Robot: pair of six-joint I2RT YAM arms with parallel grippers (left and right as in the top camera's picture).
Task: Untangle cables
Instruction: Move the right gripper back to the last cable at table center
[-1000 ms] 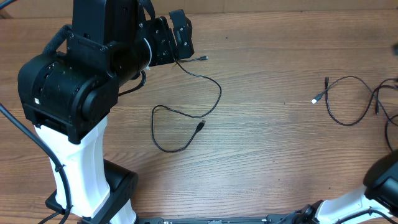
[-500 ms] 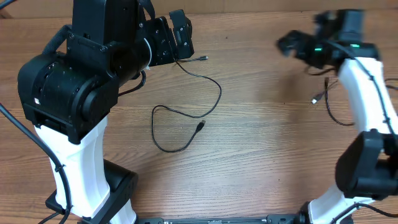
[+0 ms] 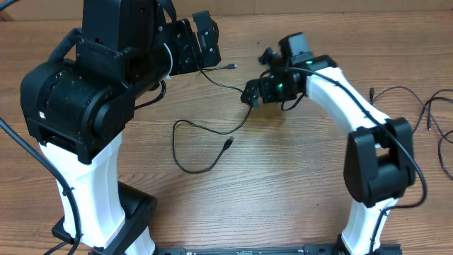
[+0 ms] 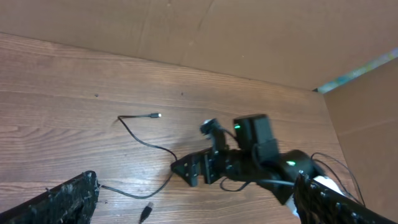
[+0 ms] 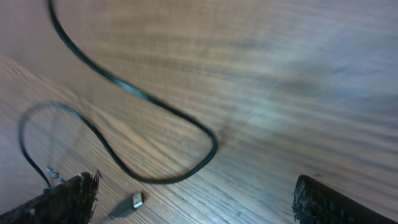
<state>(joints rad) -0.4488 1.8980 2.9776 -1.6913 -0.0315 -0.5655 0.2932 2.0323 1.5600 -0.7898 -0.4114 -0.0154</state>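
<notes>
The black cable's bend [image 5: 214,147] is lying free as a single piece between my open fingers, so my right gripper should keep going down until its fingers are on both sides of that bend [image 5: 200,166].
One thin black cable [image 3: 212,164] lies in a loose S on the wooden table, one plug [image 3: 232,66] near my left gripper [image 3: 205,60], the other plug [image 3: 228,142] in the middle. My left gripper stands open above the cable's upper end. In the left wrist view the cable [image 4: 146,142] runs between my wide-open fingers [image 4: 62,202]. My right gripper [image 3: 256,79] hovers open over the cable's right bend. The right wrist view shows that bend [image 5: 186,124] and a silvery plug [image 5: 134,201] between the open fingers [image 5: 336,202].
A second black cable [image 3: 393,113] lies looped at the right, and more cable [image 3: 433,117] trails off the right edge. The left arm's bulky base [image 3: 78,106] fills the left side. A cardboard wall [image 4: 249,37] stands behind the table.
My right arm has swung in from the far right to the table's middle, over the cable's bend. The left arm and the cables have not moved.
</notes>
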